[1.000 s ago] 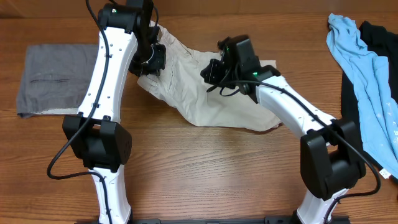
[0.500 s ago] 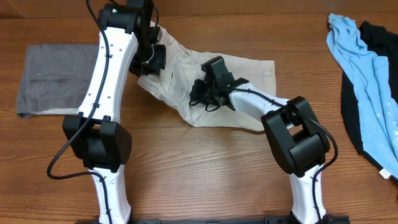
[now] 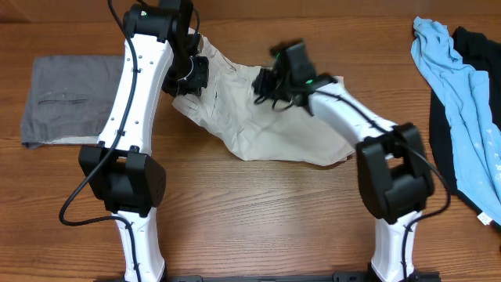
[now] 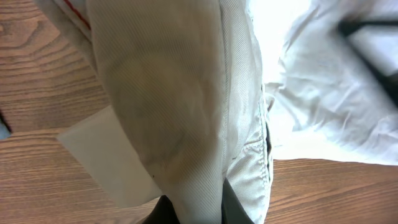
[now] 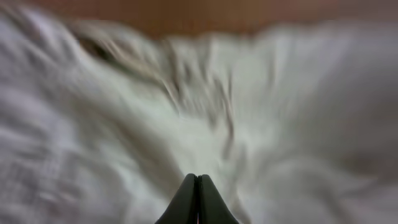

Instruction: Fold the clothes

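Next, I move my right gripper back beside the shorts' raised part (image 3: 229, 86) and sweep the cloth smooth before folding, because there are wrinkles across the back middle of the shorts (image 3: 249, 76).
The pale beige shorts (image 3: 270, 129) lie crumpled at the middle of the wooden table. My left gripper (image 3: 186, 78) is shut on their back-left part and holds that part raised. In the left wrist view the cloth (image 4: 174, 93) hangs down between the two fingers (image 4: 193, 202), with a white tag beside it. My right gripper (image 3: 268, 84) hovers over the back middle of the shorts and is motion-blurred. In the right wrist view its fingers (image 5: 198, 182) are pressed together with nothing between them, just above the blurred cloth (image 5: 124, 124).
A folded grey garment (image 3: 66, 98) lies flat at the far left. A light blue garment (image 3: 454, 86) and a black one (image 3: 479, 47) lie at the right edge. Bare wood runs along the front, between the arm bases.
My right gripper dipped forward and left over the shorts, then swung back toward the rear. The shorts' right side has shifted. The left arm has not moved.
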Tool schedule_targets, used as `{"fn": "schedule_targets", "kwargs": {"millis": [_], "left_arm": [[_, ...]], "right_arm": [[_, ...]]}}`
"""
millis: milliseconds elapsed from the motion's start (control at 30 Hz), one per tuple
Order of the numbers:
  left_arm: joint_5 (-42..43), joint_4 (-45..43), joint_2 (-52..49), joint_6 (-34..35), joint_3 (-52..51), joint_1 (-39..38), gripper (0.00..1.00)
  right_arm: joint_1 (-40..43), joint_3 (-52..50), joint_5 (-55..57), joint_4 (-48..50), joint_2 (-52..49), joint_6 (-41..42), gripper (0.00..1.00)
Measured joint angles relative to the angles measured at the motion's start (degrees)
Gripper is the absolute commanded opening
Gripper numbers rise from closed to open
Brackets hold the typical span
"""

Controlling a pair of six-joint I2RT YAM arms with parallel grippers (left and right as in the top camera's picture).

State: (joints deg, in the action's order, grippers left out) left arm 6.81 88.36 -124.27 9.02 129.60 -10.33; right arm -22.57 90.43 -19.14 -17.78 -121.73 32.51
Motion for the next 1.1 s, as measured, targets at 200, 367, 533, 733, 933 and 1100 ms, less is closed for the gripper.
{"fn": "schedule_targets", "kwargs": {"millis": [200,367,533,733,933,1100], "left_arm": [[-0.02,0.00,0.00,0.00,0.00,0.00,0.05],[0.00,0.00,0.00,0.00,0.00,0.00,0.05],[0.00,0.00,0.00,0.00,0.00,0.00,0.05],[-0.02,0.04,-0.02,0.00,0.00,0.00,0.05],[-0.04,0.04,-0.02,0.00,0.00,0.02,0.05],[-0.02,0.04,-0.02,0.00,0.00,0.02,0.05]], "right_arm": [[-0.61,0.48,0.66,3.30,0.20,-0.17,0.04],[-4.09,0.48,1.07,4.57,-3.74,-0.22,0.04],[-7.32,0.48,1.22,4.96,-10.14,-0.17,0.04],[-8.20,0.74,1.49,6.54,-10.78,-0.24,0.04],[-6.10,2.78,0.42,4.74,-9.75,-0.39,0.04],[-1.81,4.59,0.09,5.70,-7.10,-0.39,0.04]]}}
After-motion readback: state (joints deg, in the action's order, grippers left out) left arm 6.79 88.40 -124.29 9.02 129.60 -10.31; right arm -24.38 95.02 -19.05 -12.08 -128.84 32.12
